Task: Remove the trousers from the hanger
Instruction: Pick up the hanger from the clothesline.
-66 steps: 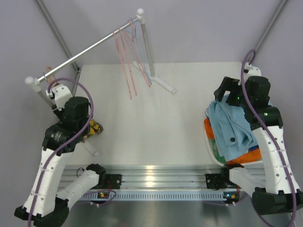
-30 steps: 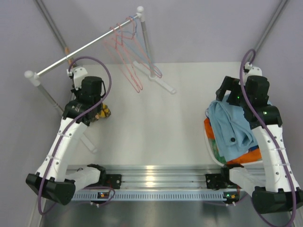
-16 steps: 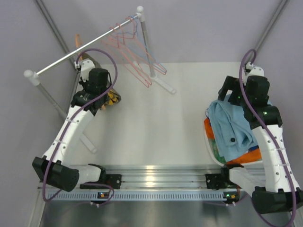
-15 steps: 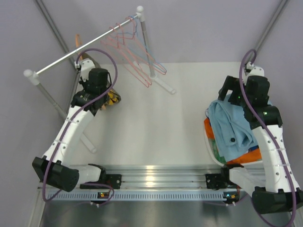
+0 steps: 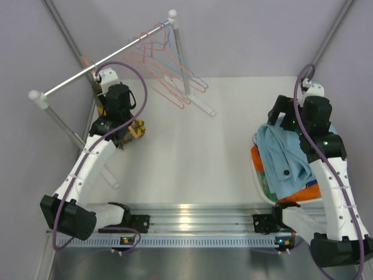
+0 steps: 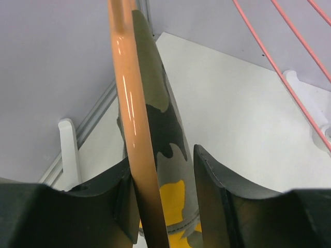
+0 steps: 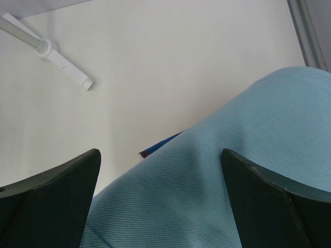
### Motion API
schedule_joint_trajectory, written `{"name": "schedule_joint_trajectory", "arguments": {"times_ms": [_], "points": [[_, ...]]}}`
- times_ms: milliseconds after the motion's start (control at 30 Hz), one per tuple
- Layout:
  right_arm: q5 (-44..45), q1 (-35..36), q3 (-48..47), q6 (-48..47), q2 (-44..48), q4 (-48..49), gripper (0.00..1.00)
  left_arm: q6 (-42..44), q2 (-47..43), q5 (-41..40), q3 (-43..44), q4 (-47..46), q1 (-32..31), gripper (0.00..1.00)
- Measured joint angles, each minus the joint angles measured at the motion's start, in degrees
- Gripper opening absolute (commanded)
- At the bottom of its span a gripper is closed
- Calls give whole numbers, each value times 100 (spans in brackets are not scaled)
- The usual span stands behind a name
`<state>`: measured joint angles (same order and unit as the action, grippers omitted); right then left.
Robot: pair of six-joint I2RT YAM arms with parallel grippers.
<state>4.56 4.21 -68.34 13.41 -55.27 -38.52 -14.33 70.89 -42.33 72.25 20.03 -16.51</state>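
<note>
My left gripper is already open, but the orange hanger (image 6: 139, 165) leans at a slant against one of its fingers. Next, I should centre my fingers on the hanger's arm (image 6: 148, 206) and close them before I lift the hanger off the rail.
My left gripper (image 5: 115, 100) (image 6: 163, 168) is up by the rail's left part, open around an orange hanger (image 6: 126, 103) with the olive camouflage and yellow trousers (image 6: 158, 111) draped on it. The trousers stick out beside the gripper in the top view (image 5: 136, 129). My right gripper (image 5: 281, 119) (image 7: 160, 155) is open and empty just above the light blue trousers (image 5: 285, 154) (image 7: 232, 170), which top a pile with bright orange trousers (image 5: 307, 191) and a green edge (image 5: 266, 182) underneath.
The metal rail (image 5: 70, 80) runs diagonally from the far left to a post (image 5: 180, 52). Several empty pink and blue wire hangers (image 5: 169, 61) hang near the post. The rack's white foot (image 5: 201, 105) lies on the table. The pile sits in a white basket (image 5: 254, 166).
My left arm moved from the table's left side toward the rail with the camouflage trousers, then drew slightly back. The empty hangers swung toward the right. The right arm stayed still.
</note>
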Motion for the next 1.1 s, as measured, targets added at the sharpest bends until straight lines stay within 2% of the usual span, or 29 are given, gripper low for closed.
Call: {"name": "schedule_joint_trajectory", "arguments": {"times_ms": [567, 1100], "points": [[-144, 0, 125, -79, 127, 22, 100, 105, -654, 245, -881, -601, 20, 47], [-186, 0, 234, -76, 275, 33, 100, -2, -686, 85, -1117, -787, -118, 48]]}}
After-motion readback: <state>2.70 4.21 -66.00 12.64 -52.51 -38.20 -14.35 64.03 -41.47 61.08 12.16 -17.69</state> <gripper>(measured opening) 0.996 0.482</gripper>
